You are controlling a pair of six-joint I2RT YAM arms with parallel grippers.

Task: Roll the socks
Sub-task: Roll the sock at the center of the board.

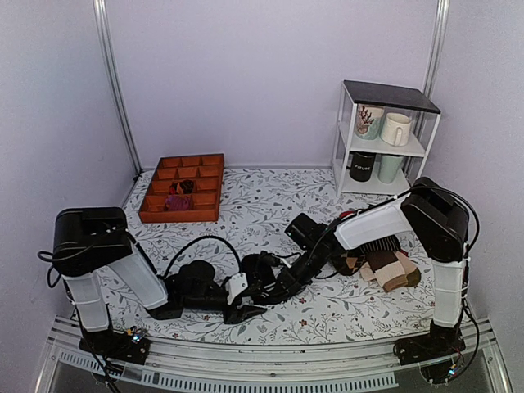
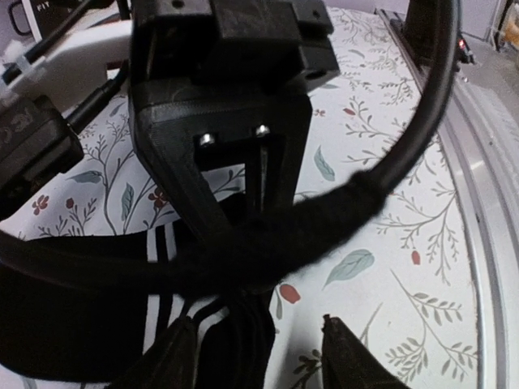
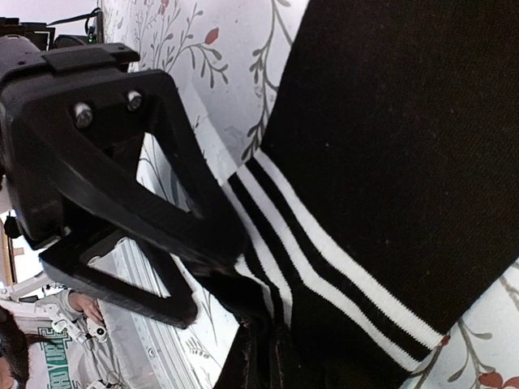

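Observation:
I should first hold the cuff edge [image 3: 258, 285] with my left gripper while my right gripper opens and grips again, because my right gripper is pinching a bunched fold of the cuff [image 2: 246, 331].
The black socks [image 3: 381, 146] lie flat on the floral table, with three white stripes across the cuff end [image 3: 324, 259]. In the top view they are a dark patch [image 1: 260, 270] where both arms meet at the near middle. My right gripper [image 3: 268, 365] is shut on a bunched fold of the cuff edge. It also shows in the left wrist view [image 2: 243, 194], fingers together on the fabric. My left gripper [image 2: 263, 356] is open. The cuff fold [image 2: 231, 340] lies between its fingers, against the left one. Its upper finger [image 3: 207, 235] touches the cuff.
An orange compartment tray [image 1: 182, 188] sits at the back left. A white shelf with mugs [image 1: 385, 135] stands at the back right. A pile of brown and tan fabric [image 1: 389, 266] lies under the right arm. The metal rail [image 1: 327, 372] runs along the near edge.

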